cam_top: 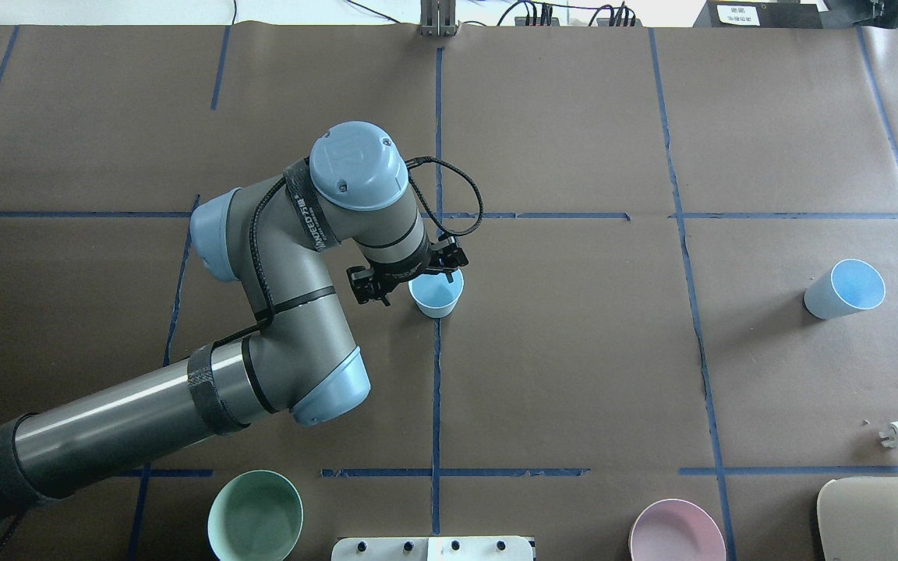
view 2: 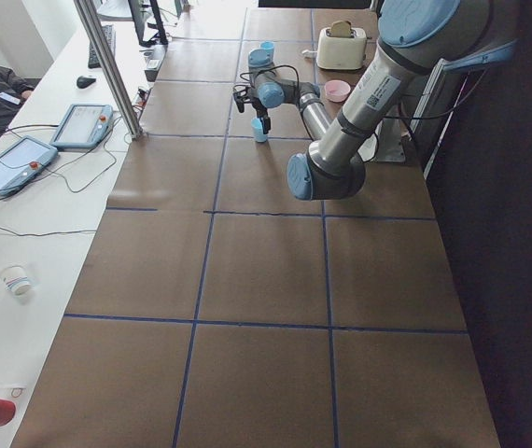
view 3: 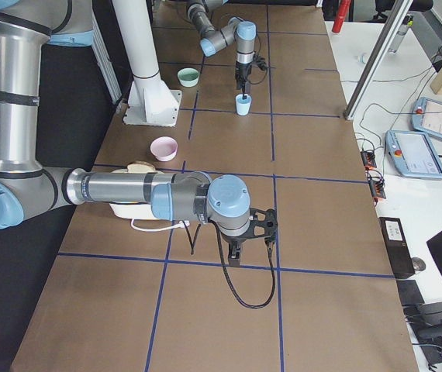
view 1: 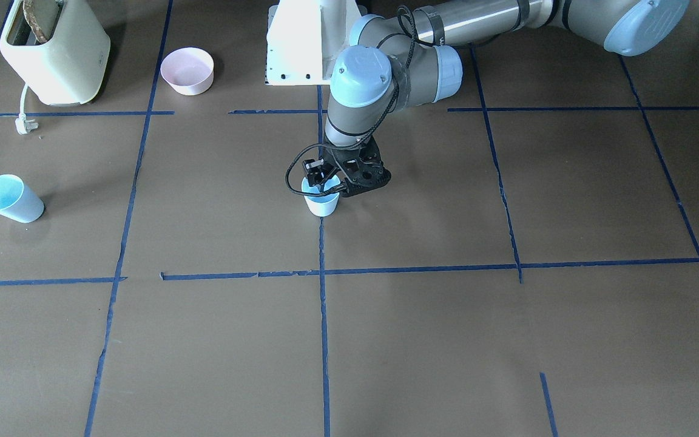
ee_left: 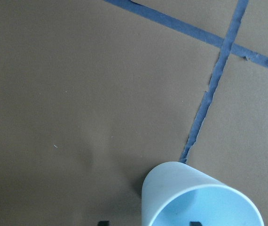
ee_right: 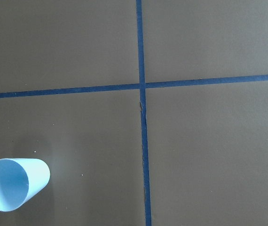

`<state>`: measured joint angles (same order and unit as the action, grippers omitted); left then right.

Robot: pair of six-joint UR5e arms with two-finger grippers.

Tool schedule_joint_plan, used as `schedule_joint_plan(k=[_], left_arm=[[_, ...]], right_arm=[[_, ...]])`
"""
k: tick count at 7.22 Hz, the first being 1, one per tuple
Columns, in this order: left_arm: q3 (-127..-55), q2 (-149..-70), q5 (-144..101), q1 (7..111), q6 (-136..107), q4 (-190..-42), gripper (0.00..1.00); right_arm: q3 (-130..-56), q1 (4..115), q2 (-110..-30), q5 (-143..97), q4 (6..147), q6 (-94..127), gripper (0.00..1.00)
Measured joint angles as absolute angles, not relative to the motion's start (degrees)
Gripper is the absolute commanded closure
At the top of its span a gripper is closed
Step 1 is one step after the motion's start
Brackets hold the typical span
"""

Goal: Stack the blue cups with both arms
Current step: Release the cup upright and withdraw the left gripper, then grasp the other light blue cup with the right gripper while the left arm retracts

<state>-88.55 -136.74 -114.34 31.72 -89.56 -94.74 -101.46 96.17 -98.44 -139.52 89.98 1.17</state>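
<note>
I expect the second blue cup (view 1: 12,198) to sink nearly to its rim inside the other cup when I lower it, because it gets narrower toward its base (view 1: 31,212).
One pale blue cup (cam_top: 436,294) stands upright at the table's middle, on a blue tape line; it also shows in the front view (view 1: 322,204) and the left wrist view (ee_left: 190,193). My left gripper (view 1: 326,184) points down over its rim, open. In the left wrist view one fingertip (ee_left: 103,222) is outside the wall and the other is inside the cup. The second blue cup (cam_top: 845,290) stands upright far to my right, also in the right wrist view (ee_right: 14,183). My right gripper (view 3: 235,260) hangs above the table near it, open.
A cream toaster (view 1: 55,51) with its loose plug (view 1: 23,125) stands at my near right. A pink bowl (view 1: 187,70) sits beside it. A mint-green bowl (cam_top: 255,516) sits near my left. The white pedestal (view 1: 301,42) stands between the bowls.
</note>
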Motion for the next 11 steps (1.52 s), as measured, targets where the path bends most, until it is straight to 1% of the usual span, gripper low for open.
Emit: schedule_joint_plan(k=[1, 3, 5, 7, 9, 11], left_arm=[[-91.75, -135.24, -114.57, 32.38, -89.52, -93.33, 0.0], [-101.69, -131.05, -115.12, 34.14, -87.3, -85.72, 0.0], [-114.22, -124.87, -116.13, 36.55, -82.28, -77.33, 0.0], [-123.49, -118.9, -116.79, 38.99, -76.8, -72.03, 0.0], [-129.48, -113.21, -116.88, 40.8, -73.62, -70.01, 0.0], [-130.85, -111.54, -116.89, 41.27, -73.08, -69.73, 0.0]], right_arm=[[-101.52, 95.97, -98.44, -139.53, 89.95, 1.15, 0.0], [-101.57, 93.32, -98.65, -139.42, 87.52, 4.05, 0.0], [-101.3, 86.65, -99.68, -139.12, 74.22, 19.66, 0.0], [-100.94, 77.72, -100.49, -137.61, 62.25, 35.25, 0.0], [-100.65, 68.84, -100.66, -132.07, 56.5, 44.13, 0.0], [-99.64, 63.31, -100.11, -128.2, 55.59, 46.98, 0.0]])
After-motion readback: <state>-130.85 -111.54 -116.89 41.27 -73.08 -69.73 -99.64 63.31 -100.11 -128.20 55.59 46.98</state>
